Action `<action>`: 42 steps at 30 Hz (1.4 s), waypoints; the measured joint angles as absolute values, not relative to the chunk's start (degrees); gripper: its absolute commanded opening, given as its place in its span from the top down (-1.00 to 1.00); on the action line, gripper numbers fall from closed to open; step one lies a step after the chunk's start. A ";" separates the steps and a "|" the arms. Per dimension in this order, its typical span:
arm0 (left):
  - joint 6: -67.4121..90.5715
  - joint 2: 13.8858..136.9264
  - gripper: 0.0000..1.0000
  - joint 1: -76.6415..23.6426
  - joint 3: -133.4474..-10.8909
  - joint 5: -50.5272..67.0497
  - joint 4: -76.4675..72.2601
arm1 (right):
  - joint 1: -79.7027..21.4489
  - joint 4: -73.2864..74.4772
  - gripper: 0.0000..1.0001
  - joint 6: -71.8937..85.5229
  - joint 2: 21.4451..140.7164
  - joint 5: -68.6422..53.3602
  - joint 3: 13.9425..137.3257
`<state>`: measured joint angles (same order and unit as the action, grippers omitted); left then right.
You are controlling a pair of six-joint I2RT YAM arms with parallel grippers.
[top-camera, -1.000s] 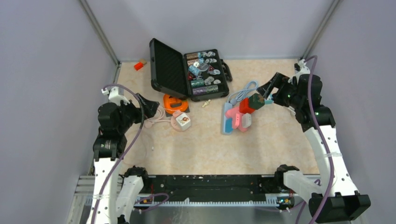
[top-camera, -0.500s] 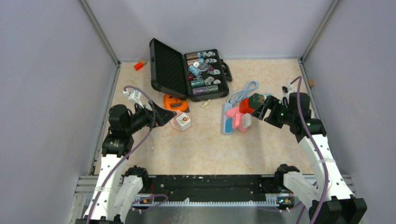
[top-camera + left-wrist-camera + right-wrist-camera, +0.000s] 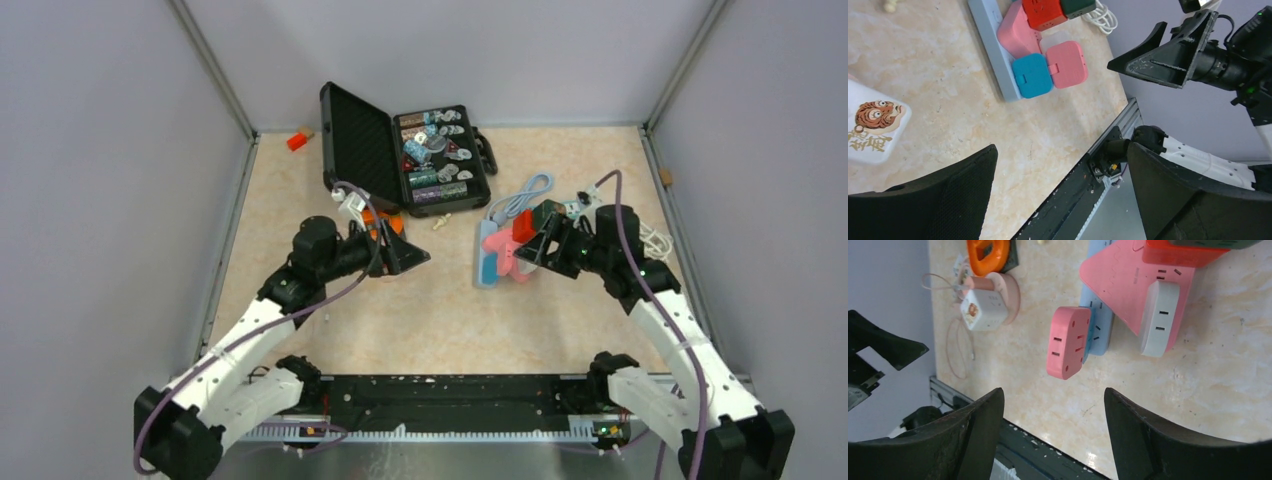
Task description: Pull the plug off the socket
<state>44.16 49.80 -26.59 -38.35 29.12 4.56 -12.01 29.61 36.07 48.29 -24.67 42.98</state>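
Note:
I should hold the blue plug [image 3: 489, 269] with my left gripper while my right gripper pulls the pink plug off, because the pink plug is up against the blue plug's side [image 3: 1052, 69].
The socket is a light blue power strip [image 3: 486, 262] [image 3: 993, 50] [image 3: 1099, 315] lying right of the table's middle. Several adapter plugs sit on it: a pink plug [image 3: 1068, 342] [image 3: 1066, 64] at the near end, a blue one [image 3: 1032, 75], a white one [image 3: 1158, 317], a large pink one [image 3: 1128, 285], and a red cube [image 3: 524, 226] [image 3: 1178, 252]. My right gripper [image 3: 530, 250] [image 3: 1053, 392] hovers open just right of the plugs, with nothing between its fingers. My left gripper [image 3: 410, 258] [image 3: 1062, 150] hangs open left of the strip, also holding nothing.
A white cube with a tiger picture [image 3: 873, 125] [image 3: 983, 310] and an orange object [image 3: 372, 215] [image 3: 988, 252] lie under the left arm. An open black case [image 3: 405, 155] of small parts stands at the back. A pale cable [image 3: 525, 195] runs from the strip. The black front rail [image 3: 450, 390] is near.
The left arm swung from the left wall toward the middle. The right arm came down from the back right to the plugs, and its jaws narrowed a little.

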 measured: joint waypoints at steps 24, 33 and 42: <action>43.90 84.33 -0.61 -42.28 -50.94 16.16 -0.97 | -22.41 22.15 0.07 36.29 66.65 -10.35 48.05; 43.81 86.17 -0.61 -42.37 -51.57 13.56 -1.21 | -22.44 22.35 -0.26 36.34 66.17 -12.14 47.64; 43.79 89.58 -0.62 -42.70 -53.34 13.67 -1.54 | -22.44 22.28 0.18 37.21 66.00 -15.18 45.93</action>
